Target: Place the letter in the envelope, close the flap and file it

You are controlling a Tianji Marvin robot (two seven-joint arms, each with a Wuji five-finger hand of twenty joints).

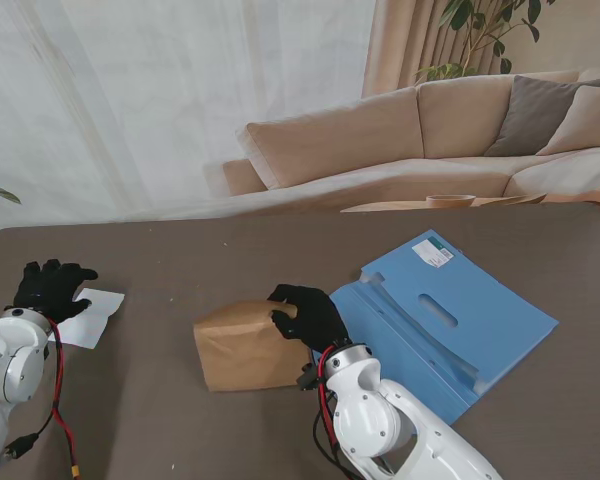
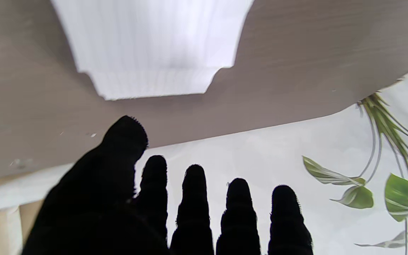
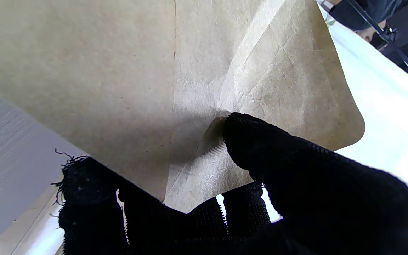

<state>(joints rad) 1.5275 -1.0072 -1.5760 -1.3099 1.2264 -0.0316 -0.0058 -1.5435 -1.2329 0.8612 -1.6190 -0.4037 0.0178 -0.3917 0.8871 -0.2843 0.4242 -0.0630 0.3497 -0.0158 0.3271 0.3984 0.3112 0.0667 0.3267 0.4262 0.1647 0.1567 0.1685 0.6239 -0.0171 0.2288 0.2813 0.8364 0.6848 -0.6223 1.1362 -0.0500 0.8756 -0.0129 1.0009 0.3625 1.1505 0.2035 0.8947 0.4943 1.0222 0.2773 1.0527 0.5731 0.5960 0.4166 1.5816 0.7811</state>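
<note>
The letter's edge (image 2: 153, 83) is already bent out of line. The letter will curve in a soft wave but stay spread out when I lift it.
A brown paper envelope (image 1: 242, 345) sits near the table's middle, its right end raised. My right hand (image 1: 308, 316) is shut on that end; in the right wrist view the thumb (image 3: 260, 148) presses the envelope (image 3: 119, 78) against the fingers under it. A white folded letter (image 1: 92, 315) lies flat at the left. My left hand (image 1: 48, 288) hovers at the letter's left edge, open, fingers spread and holding nothing. The left wrist view shows the letter (image 2: 151, 46) on the table beyond the straight fingers (image 2: 195, 205).
An open blue file folder (image 1: 450, 320) with a white label lies right of the envelope, close to my right hand. Beyond the table's far edge stand a beige sofa (image 1: 400, 140) and a plant.
</note>
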